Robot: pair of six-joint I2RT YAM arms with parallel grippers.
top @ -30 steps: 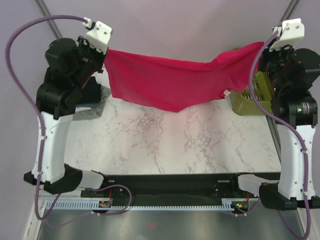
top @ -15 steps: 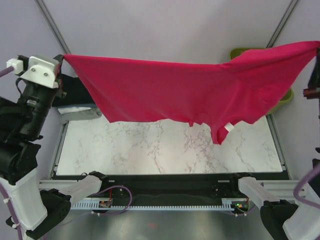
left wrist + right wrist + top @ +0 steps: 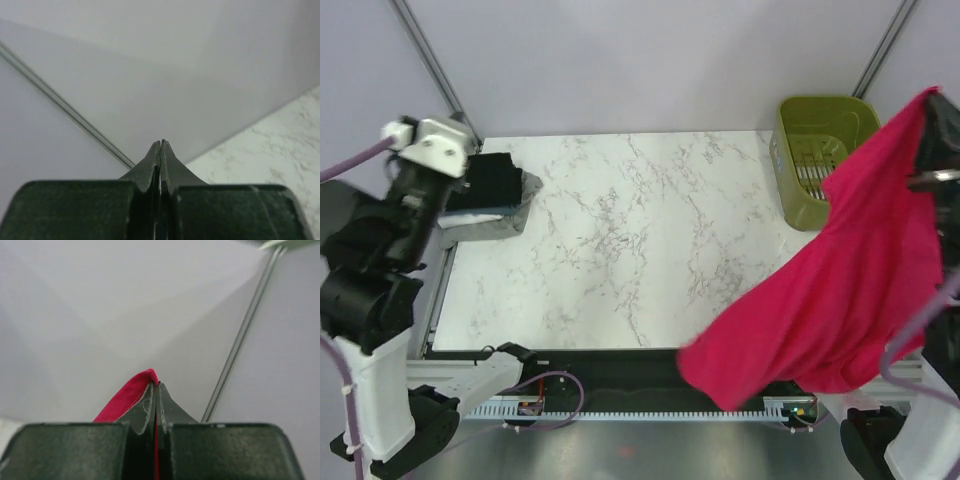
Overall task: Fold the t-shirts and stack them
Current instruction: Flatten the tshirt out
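The t-shirt is hanging past the table's near edge [image 3: 732,372], a long way from my left gripper. So next my right gripper moves outward and down and lays the t-shirt on the table next to the basket [image 3: 752,195].
The crimson-pink t-shirt [image 3: 840,300] hangs from my right gripper [image 3: 932,100], high at the right edge of the top view. It droops down past the table's near right corner. In the right wrist view my right gripper [image 3: 156,385] is shut on a fold of the pink cloth [image 3: 127,397]. My left gripper [image 3: 160,143] is shut and empty, raised at the far left and facing the wall. The stack of folded shirts [image 3: 490,190], black on top with white and grey below, lies at the table's far left.
The olive-green plastic basket [image 3: 815,155] stands at the far right of the marble table [image 3: 620,250], partly behind the hanging shirt. A black rail runs along the table's near edge. Metal frame poles stand at both back corners.
The shirt was stretched between both grippers. My left gripper has let go and is now empty. The shirt has swung right and hangs from my right gripper alone.
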